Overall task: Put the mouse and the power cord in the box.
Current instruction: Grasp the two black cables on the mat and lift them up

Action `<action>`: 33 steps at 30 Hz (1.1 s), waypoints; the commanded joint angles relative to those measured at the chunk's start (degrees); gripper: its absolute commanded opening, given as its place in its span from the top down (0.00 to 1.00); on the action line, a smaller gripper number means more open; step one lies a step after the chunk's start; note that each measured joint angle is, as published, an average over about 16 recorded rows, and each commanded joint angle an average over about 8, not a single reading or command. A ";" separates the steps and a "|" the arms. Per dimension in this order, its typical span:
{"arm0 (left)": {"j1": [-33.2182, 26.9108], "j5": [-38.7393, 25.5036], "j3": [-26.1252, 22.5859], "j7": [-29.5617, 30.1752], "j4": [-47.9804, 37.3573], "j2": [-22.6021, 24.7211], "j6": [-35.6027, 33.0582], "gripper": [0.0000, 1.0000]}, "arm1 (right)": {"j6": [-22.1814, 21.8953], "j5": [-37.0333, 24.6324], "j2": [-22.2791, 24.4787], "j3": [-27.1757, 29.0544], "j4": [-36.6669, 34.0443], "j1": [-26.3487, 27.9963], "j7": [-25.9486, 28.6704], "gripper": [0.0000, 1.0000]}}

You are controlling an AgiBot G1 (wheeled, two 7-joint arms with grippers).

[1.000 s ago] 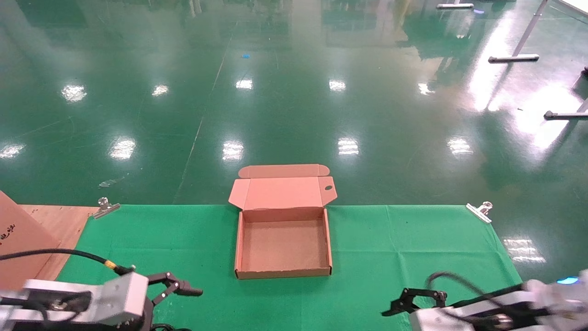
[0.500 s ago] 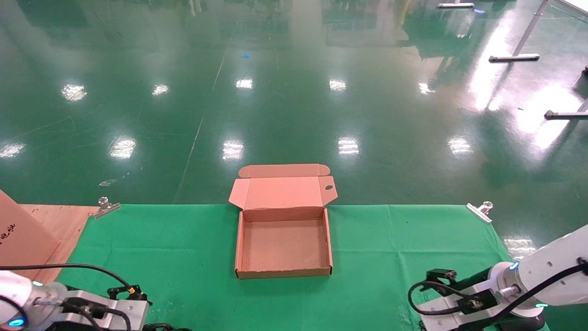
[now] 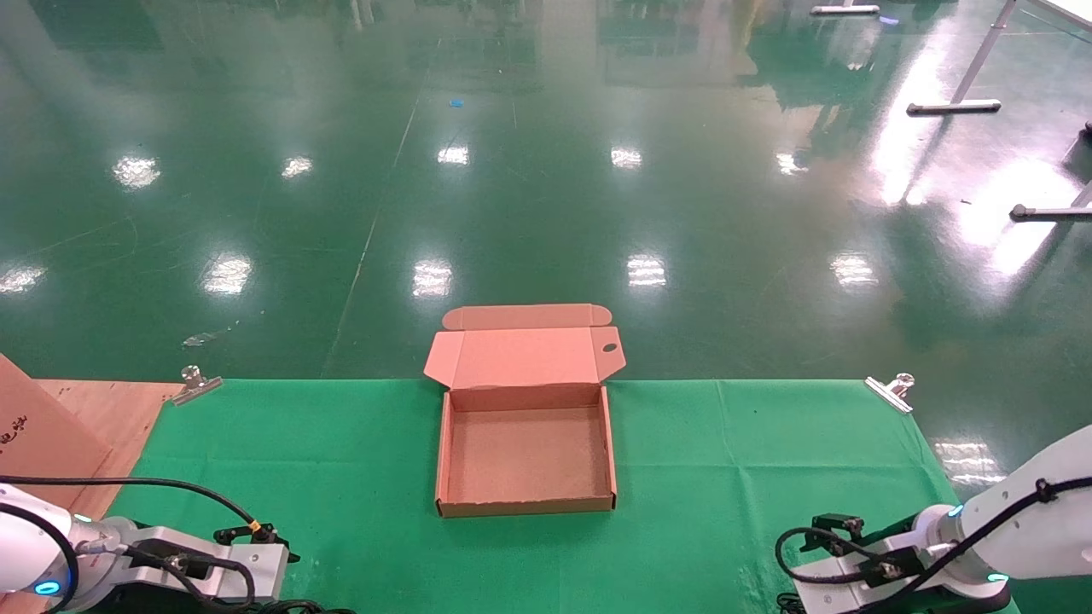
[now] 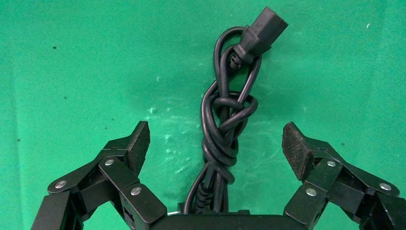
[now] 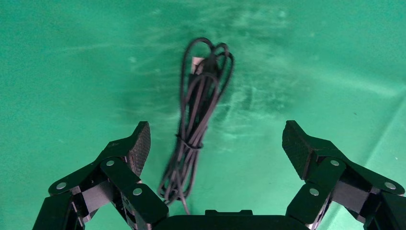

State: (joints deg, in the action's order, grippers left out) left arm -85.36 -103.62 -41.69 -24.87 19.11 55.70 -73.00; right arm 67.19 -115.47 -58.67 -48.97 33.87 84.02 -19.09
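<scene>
The power cord [image 4: 225, 112] is wound [image 4: 221, 149] about its own middle, so I expect the whole bundle, plug and all, to hold together when I lift it.
The box [image 3: 525, 503] lies open and empty in the middle of the green cloth, its lid folded back. In the left wrist view a thick black power cord [image 4: 221, 134], knotted into a bundle with its plug [image 4: 261, 31] at the far end, lies on the cloth. My left gripper [image 4: 216, 139] is open, with a finger on either side of the cord. My right gripper [image 5: 215, 139] is open over a thin black cable bundle [image 5: 196, 115] held by a tie, which lies closer to one finger. The mouse is out of view. Both arms sit at the table's near corners.
A large cardboard piece with dark marks [image 3: 34, 435] leans on a wooden board [image 3: 111, 409] at the far left. Metal clips [image 3: 194, 384] [image 3: 891, 390] pin the cloth's back corners. The table's back edge runs just behind the box; the shiny green floor lies beyond it.
A second ago both grippers pointed inward over the near table edge with fingers showing. Both wrists have since turned down at the corners, hiding the fingers in the head view.
</scene>
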 commanded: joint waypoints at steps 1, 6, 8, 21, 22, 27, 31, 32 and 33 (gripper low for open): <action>-0.41 0.30 0.11 -0.90 -1.40 0.35 -0.43 0.00 | -0.81 0.42 -0.87 0.17 -3.13 0.48 -1.83 0.00; -0.53 0.54 0.26 -1.75 -4.58 1.07 0.24 0.42 | -1.46 1.66 -1.40 0.80 -8.44 1.49 -5.27 0.40; -0.69 0.42 0.20 -2.18 -5.56 1.41 0.66 0.67 | -1.56 2.13 -1.42 1.06 -10.21 1.91 -6.49 0.65; -2.51 0.10 0.07 -4.70 -9.24 2.59 1.53 1.00 | -1.82 2.81 -2.33 1.42 -17.60 4.23 -11.28 1.00; -2.57 0.13 0.09 -4.89 -9.47 2.60 1.49 1.00 | -1.89 2.79 -2.45 1.40 -17.96 4.30 -11.48 1.00; -2.55 0.34 0.20 -5.79 -10.53 2.67 1.36 1.00 | -2.20 2.77 -3.02 1.37 -19.43 4.51 -12.33 1.00; -2.40 0.49 0.29 -6.33 -11.30 2.91 1.45 1.00 | -2.43 2.88 -3.37 1.44 -20.51 4.75 -12.84 1.00; -2.38 0.51 0.29 -6.43 -11.48 3.00 1.51 1.00 | -2.50 2.92 -3.45 1.46 -20.80 4.82 -12.95 1.00; -2.39 0.51 0.29 -6.51 -11.65 3.09 1.57 1.00 | -2.57 2.95 -3.53 1.49 -21.08 4.89 -13.05 1.00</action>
State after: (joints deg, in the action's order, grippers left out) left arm -87.85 -103.16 -41.43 -31.31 7.48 58.84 -71.42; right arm 64.59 -112.53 -62.21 -47.48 12.74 88.90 -32.14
